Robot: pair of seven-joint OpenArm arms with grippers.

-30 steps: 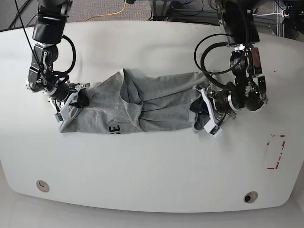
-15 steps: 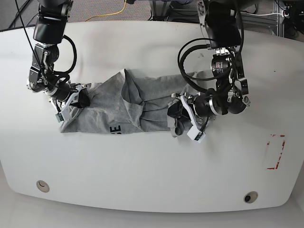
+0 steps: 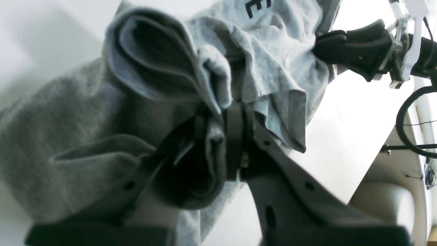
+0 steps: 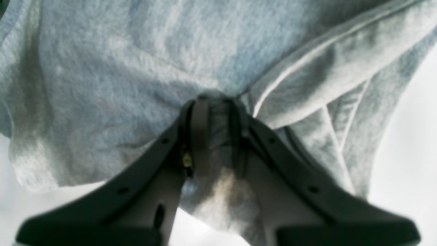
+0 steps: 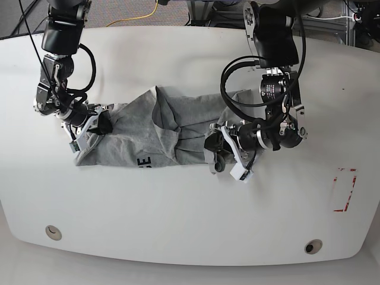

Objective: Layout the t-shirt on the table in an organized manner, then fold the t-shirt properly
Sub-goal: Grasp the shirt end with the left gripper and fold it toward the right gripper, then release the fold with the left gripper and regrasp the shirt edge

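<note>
The left gripper is pinching a bunched wad [image 5: 211, 159] of the t-shirt's folded-in end, so it should open, grab that end's corner and pull the end flat toward the t-shirt's middle [image 5: 189, 139].
The grey t-shirt [image 5: 133, 133] lies bunched on the white table [image 5: 178, 214], with black lettering [image 5: 143, 161] at its front edge. My left gripper [image 5: 215, 151] is shut on the shirt's right end, which is folded in toward the middle. In the left wrist view the gripper [image 3: 222, 136] pinches a wad of the shirt [image 3: 85, 136]. My right gripper [image 5: 98, 124] is shut on the shirt's left end. In the right wrist view it [image 4: 215, 112] clamps a fold of the shirt [image 4: 119, 68]. The collar is hidden.
A red dashed rectangle [image 5: 344, 190] is marked at the table's right. Two grommet holes [image 5: 53, 232] [image 5: 313, 246] sit near the front edge. A yellow cable [image 5: 142, 15] lies on the floor behind the table.
My left gripper has carried the shirt's right end leftward in the base view, so the shirt is shorter and more bunched. The right arm has held still.
</note>
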